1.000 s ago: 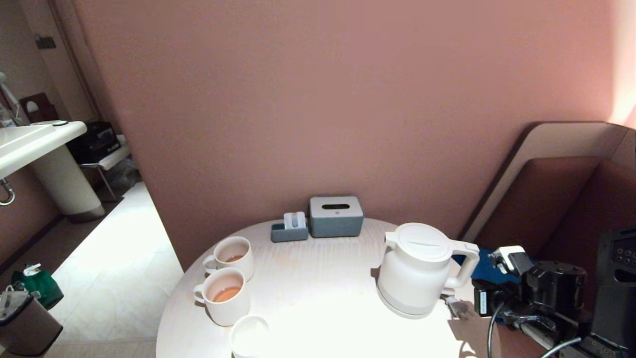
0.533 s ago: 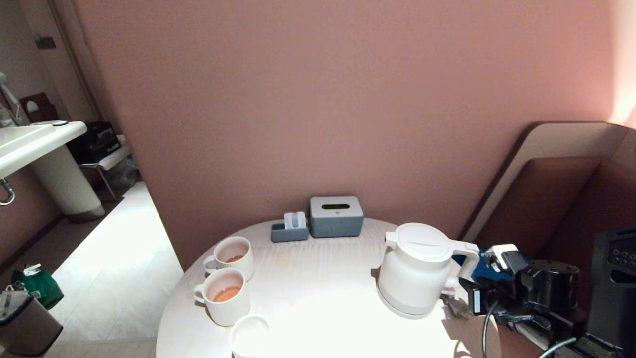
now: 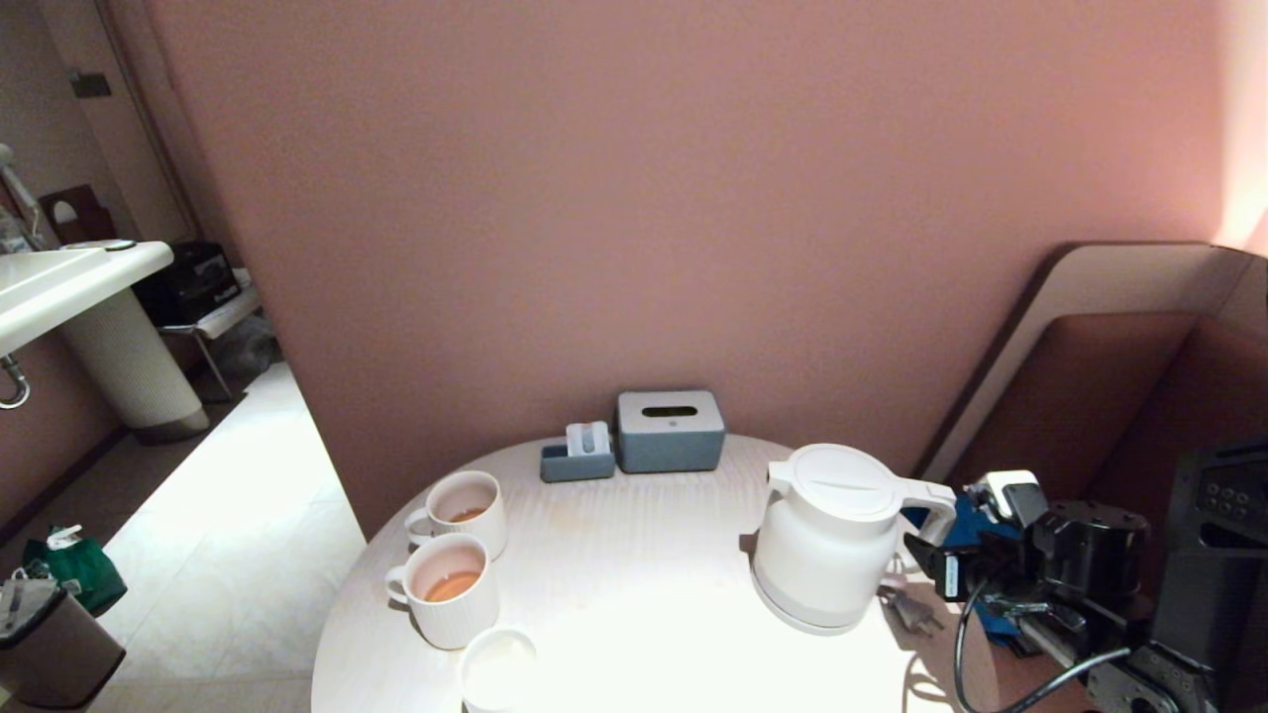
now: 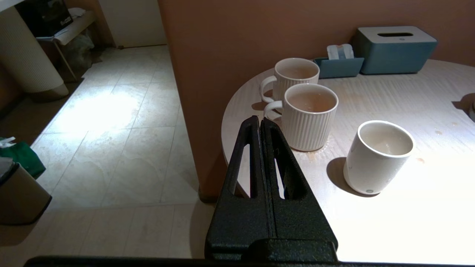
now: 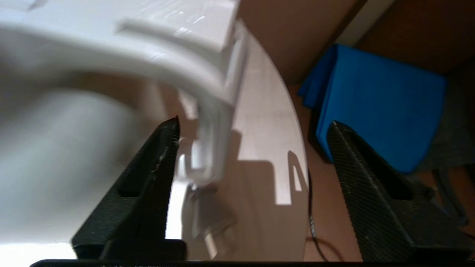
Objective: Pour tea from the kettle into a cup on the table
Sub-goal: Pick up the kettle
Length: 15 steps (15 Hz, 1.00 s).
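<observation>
My right gripper goes on moving toward the kettle body (image 3: 829, 557) until the kettle's handle (image 3: 940, 516) sits deep, before it closes. The handle faces this gripper and is between its open fingers.
The white kettle (image 3: 830, 540) stands upright at the right side of the round pale table (image 3: 634, 584), its loop handle (image 3: 931, 515) facing my right gripper (image 3: 936, 572). That gripper (image 5: 254, 124) is open, and the handle (image 5: 215, 148) stands between its fingers, close to one of them and untouched. The small plain cup (image 3: 498, 668) (image 4: 378, 155) sits at the table's front left. Reddish tea (image 3: 453, 585) shows in a ribbed mug. My left gripper (image 4: 259, 120) is shut and empty, parked off the table's (image 4: 408, 100) left edge.
Two ribbed mugs (image 3: 451, 594) (image 3: 464, 510) stand behind the cup. A grey tissue box (image 3: 670, 430) and a small blue holder (image 3: 578, 458) sit at the back by the wall. A plug (image 3: 911, 614) lies by the kettle. A blue cloth (image 5: 382, 107) lies off the table's right edge.
My right gripper has opened from shut and moved left toward the kettle, so its fingers now straddle the handle. The kettle, the cup and the left arm have not moved.
</observation>
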### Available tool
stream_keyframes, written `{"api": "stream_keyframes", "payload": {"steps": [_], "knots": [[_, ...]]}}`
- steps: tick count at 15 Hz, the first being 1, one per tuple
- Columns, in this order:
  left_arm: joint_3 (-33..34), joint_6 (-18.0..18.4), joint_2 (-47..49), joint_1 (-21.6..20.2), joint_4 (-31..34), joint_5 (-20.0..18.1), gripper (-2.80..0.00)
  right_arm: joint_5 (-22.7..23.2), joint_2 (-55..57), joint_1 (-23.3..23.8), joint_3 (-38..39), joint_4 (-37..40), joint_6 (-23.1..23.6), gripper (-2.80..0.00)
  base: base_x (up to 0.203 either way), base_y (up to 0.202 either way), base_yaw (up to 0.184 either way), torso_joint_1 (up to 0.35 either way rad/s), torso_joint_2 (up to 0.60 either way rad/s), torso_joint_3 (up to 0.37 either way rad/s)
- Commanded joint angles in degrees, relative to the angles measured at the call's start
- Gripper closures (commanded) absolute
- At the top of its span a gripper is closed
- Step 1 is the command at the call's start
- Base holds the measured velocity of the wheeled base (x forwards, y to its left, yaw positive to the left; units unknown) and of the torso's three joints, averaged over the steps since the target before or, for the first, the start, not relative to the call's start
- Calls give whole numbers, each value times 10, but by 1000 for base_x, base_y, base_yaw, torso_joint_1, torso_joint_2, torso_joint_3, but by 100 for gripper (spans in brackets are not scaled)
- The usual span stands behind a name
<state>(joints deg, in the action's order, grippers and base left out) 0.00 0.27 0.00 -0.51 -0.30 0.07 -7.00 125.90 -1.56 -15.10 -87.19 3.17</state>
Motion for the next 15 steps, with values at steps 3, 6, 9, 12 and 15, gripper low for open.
{"api": "stream_keyframes", "payload": {"steps": [3,6,9,12,15], "knots": [[0,0,1,0,0,0,0,-5,38,4,-46,-18,9,-280,0,0,0,0,0,0],[0,0,1,0,0,0,0,-4,62,2,-71,-18,9,-280,0,0,0,0,0,0],[0,0,1,0,0,0,0,-5,78,0,-101,-18,13,-280,0,0,0,0,0,0],[0,0,1,0,0,0,0,-5,86,0,-119,-18,24,-280,0,0,0,0,0,0],[0,0,1,0,0,0,0,-6,89,0,-135,-18,25,-280,0,0,0,0,0,0]]}}
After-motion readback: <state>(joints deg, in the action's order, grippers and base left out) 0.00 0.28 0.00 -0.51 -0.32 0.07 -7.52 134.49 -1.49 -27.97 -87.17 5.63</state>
